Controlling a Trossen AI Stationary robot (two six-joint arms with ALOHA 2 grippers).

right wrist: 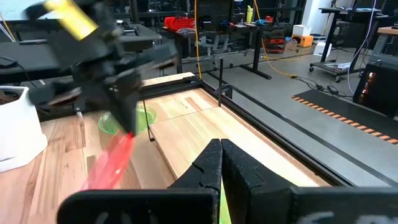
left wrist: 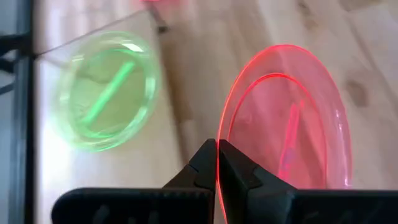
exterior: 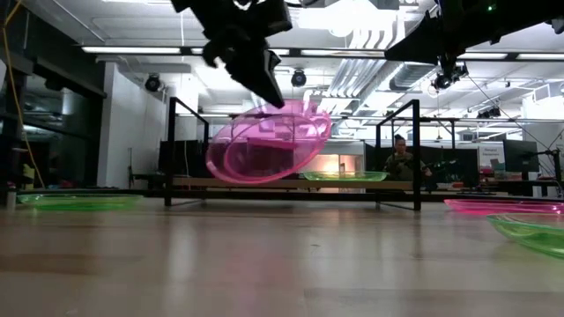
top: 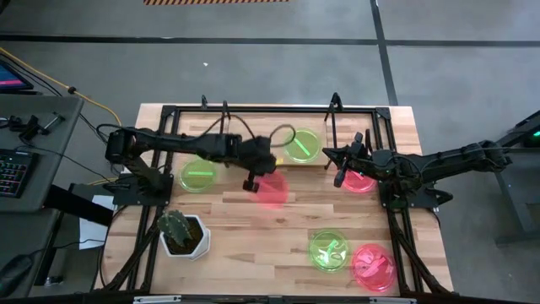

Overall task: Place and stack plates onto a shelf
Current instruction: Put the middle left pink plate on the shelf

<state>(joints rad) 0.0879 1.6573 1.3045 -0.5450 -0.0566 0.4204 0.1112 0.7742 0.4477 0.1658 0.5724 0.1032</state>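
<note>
The pink-red plate (exterior: 269, 145) is hanging at a tilt near the shelf. My left gripper should bring it over the shelf's open space (top: 257, 127) next to the green plate before lowering it.
My left gripper (top: 251, 182) is over the table's middle, shut on a pink-red plate (top: 272, 191) that hangs tilted in the air (exterior: 264, 141). A green plate (top: 302, 143) lies flat on the light-wood shelf (top: 268, 142) at the far side; it also shows in the left wrist view (left wrist: 109, 90). My right gripper (top: 341, 165) is shut and hovers right of the shelf, beside another pink plate (top: 360, 181) lying on the table. More plates lie flat on the table: green (top: 198, 176), green (top: 329, 251) and pink (top: 373, 266). My left gripper (left wrist: 217, 155) pinches the pink plate's rim (left wrist: 219, 134) between its two fingers, coming from above and pointing down. The plate is lifted clear of the table, tilted steeply on edge, and hangs below the fingers (exterior: 261, 77).
A white pot with a cactus (top: 182, 232) stands near the table's left front. Thin black upright rods (top: 331, 127) frame the shelf, and a black frame (top: 392, 211) runs around the tabletop. Bare wood (top: 261, 245) lies at the near middle. A person (exterior: 401, 163) sits far behind.
</note>
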